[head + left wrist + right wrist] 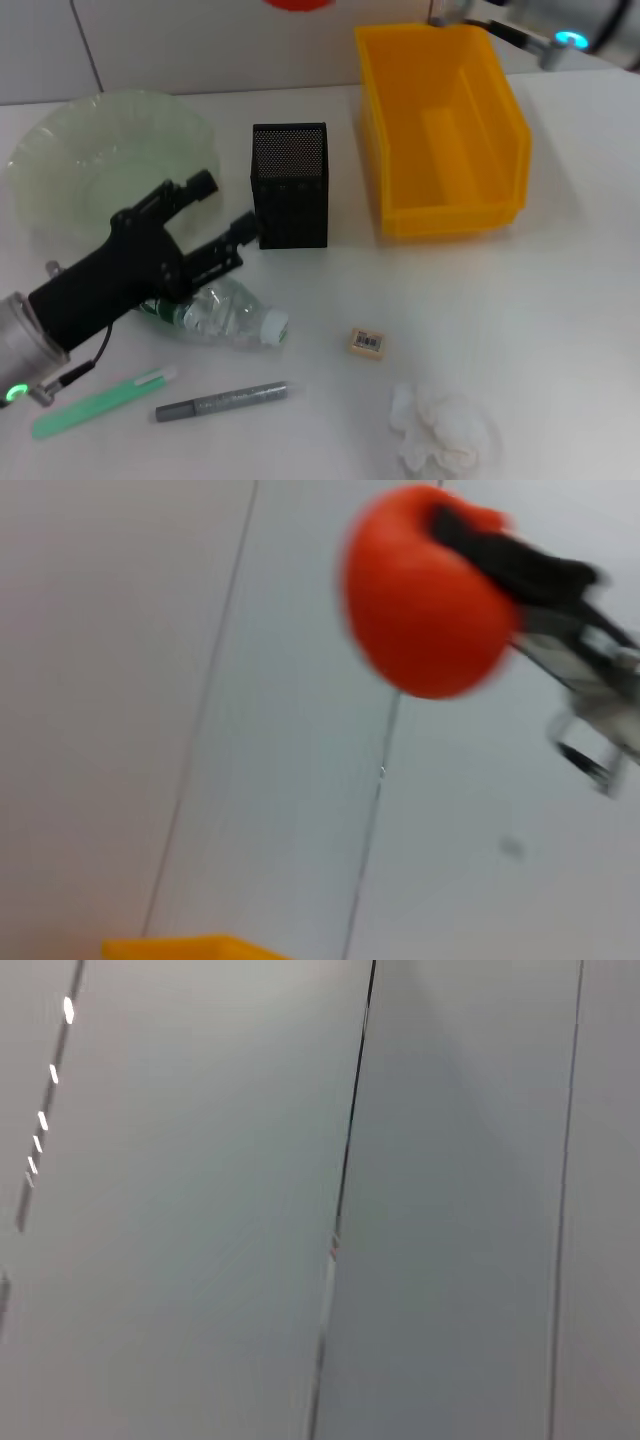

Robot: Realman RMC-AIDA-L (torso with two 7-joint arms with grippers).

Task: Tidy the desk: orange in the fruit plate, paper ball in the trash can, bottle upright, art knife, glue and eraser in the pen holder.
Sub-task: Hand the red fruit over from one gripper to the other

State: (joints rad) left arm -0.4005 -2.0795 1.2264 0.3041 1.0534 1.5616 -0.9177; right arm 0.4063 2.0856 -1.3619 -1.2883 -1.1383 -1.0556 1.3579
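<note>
Next, I lower the orange that is in my right gripper into my left gripper's open fingers, because the fruit plate lies beside my left gripper.
The orange hangs in the air in front of the wall, with my right gripper shut on it; in the head view only its lower edge shows at the top. My left gripper stands open and holds nothing, between the pale green fruit plate and the black mesh pen holder. The bottle lies on its side just below that gripper. The eraser and the paper ball rest at the front right. The green art knife and the grey glue lie at the front left.
The yellow trash can stands at the back right with nothing in it; its rim also shows in the left wrist view. Part of my right arm reaches in at the top right. The right wrist view shows only wall panels.
</note>
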